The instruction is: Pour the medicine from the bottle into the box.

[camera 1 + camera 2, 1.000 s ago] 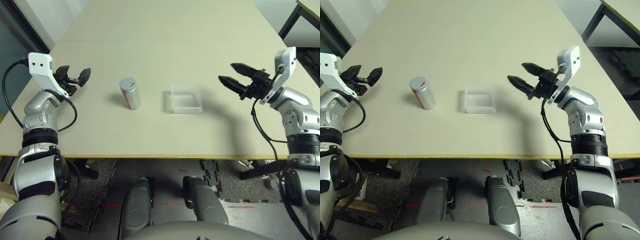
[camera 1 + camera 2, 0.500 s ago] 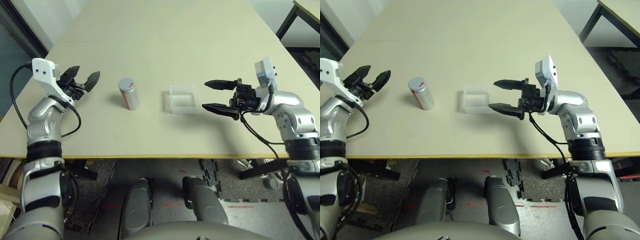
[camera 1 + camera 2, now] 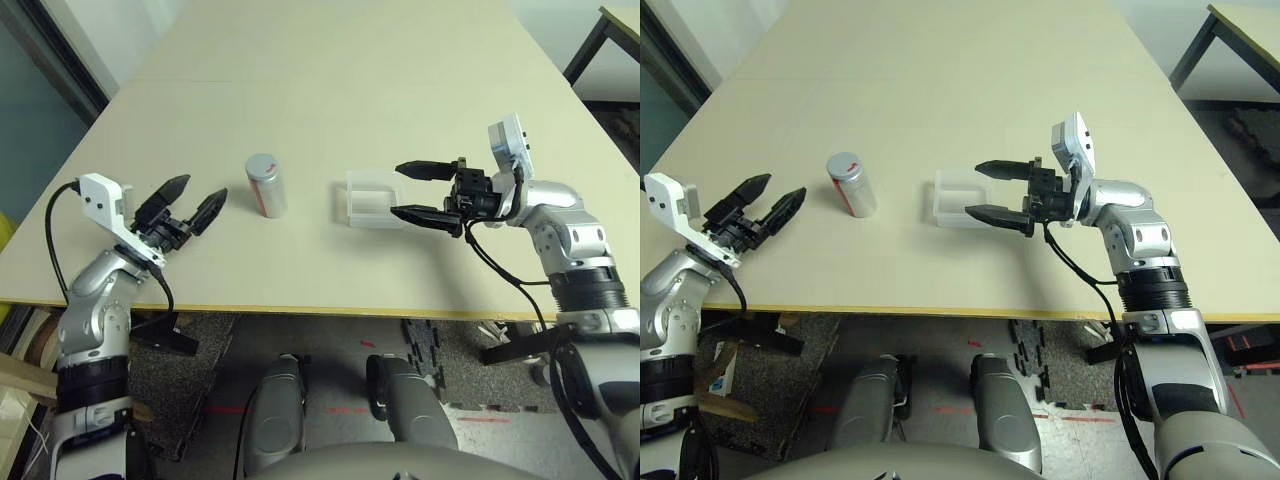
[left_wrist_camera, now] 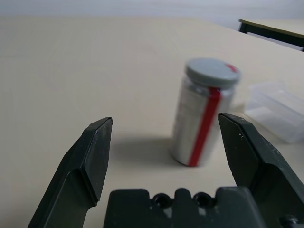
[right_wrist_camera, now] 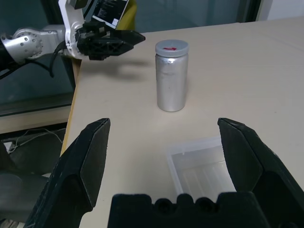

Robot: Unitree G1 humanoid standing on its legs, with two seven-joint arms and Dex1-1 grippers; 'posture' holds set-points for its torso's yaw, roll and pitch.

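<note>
The upright bottle's body point(image 3: 269, 199) is across free space from my left gripper's open fingers. I should keep moving in until they are around it below the bottle's grey cap.
The bottle point(image 3: 265, 185) stands upright left of the table's middle, whitish with a red stripe and a grey cap, cap on. The medicine is hidden. The clear box point(image 3: 372, 197) lies flat a short way to the bottle's right. My left gripper point(image 3: 200, 190) is open, just left of the bottle and pointing at it, apart from it; in the left wrist view the bottle point(image 4: 204, 116) stands beyond the open fingers point(image 4: 97, 152). My right gripper point(image 3: 398, 190) is open at the box's right edge, one finger above the other, holding nothing.
The tan table point(image 3: 330, 80) stretches far behind the bottle and box, and its front edge point(image 3: 300, 310) runs close below both grippers. A dark-legged second table point(image 3: 610, 40) stands at the far right.
My left gripper has dropped and swung in toward the bottle from the left. My right gripper has moved left to the box's right edge. Bottle and box have stayed put.
</note>
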